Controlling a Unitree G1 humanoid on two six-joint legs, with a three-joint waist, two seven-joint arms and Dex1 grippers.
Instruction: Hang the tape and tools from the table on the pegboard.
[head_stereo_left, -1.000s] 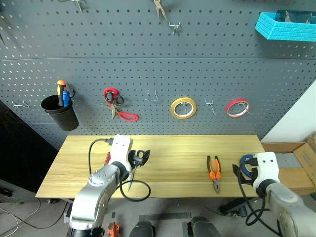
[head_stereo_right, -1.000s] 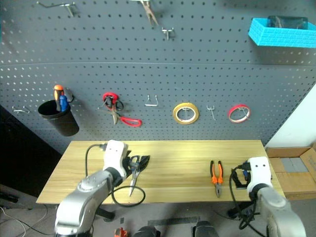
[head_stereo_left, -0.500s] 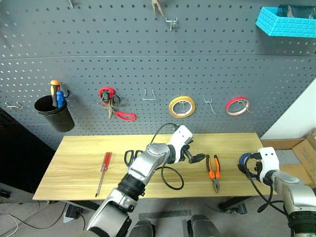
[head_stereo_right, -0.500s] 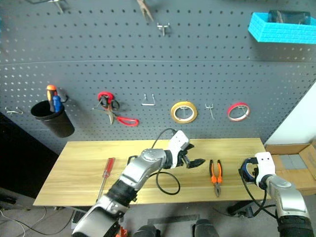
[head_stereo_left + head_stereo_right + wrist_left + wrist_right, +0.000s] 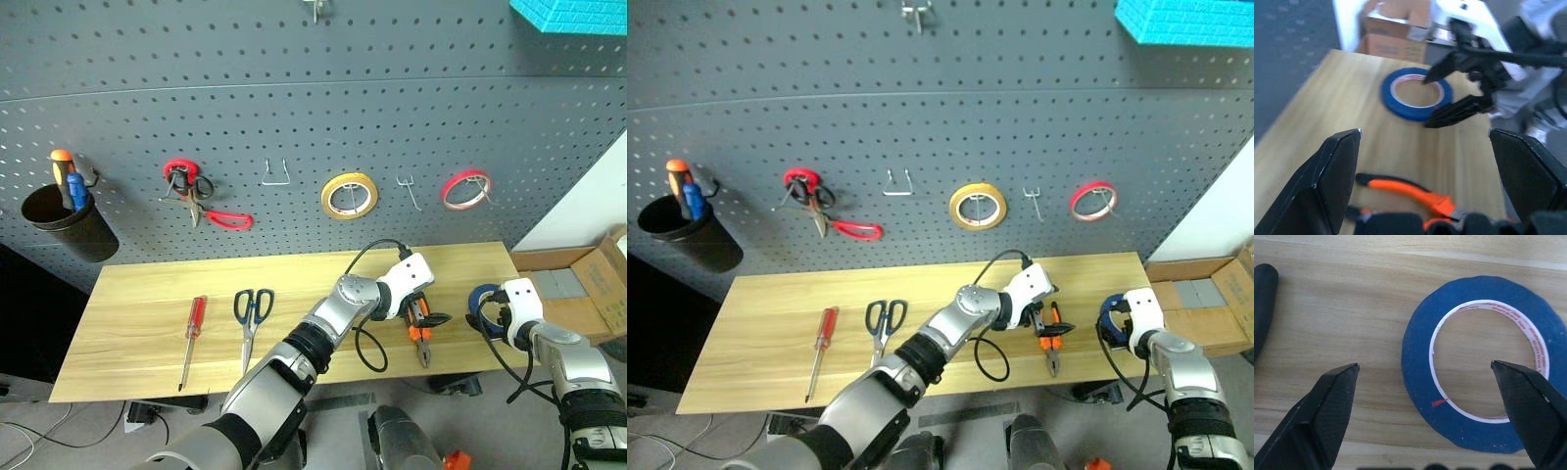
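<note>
One finger of my right gripper stands outside and the other over the tape's hole (image 5: 1484, 362), so I keep lowering and close on the blue tape's side (image 5: 1418, 362) toward the pliers.
The blue tape (image 5: 1420, 357) lies flat at the right end of the table (image 5: 137, 294). My right gripper (image 5: 1424, 366) hovers open just over it, one finger outside the ring and one above its far side. It also shows from the head (image 5: 487, 311). The orange-and-black pliers (image 5: 421, 338) lie left of the tape. My left gripper (image 5: 433, 318), reaching across from the left, is open low over them. The blue-handled scissors (image 5: 252, 308) and red-handled screwdriver (image 5: 193, 323) lie further left. The pegboard (image 5: 294, 98) rises behind the table.
On the pegboard hang red-handled scissors (image 5: 196, 196), a yellow roll (image 5: 351, 194), a red roll (image 5: 465, 186) and a black cup with screwdrivers (image 5: 59, 215). Bare hooks (image 5: 276, 174) sit between them. Cardboard boxes (image 5: 588, 294) stand right of the table.
My left gripper swung right across the table, from beside the scissors to over the pliers. The right gripper stayed by the blue tape. The head view shifted too.
</note>
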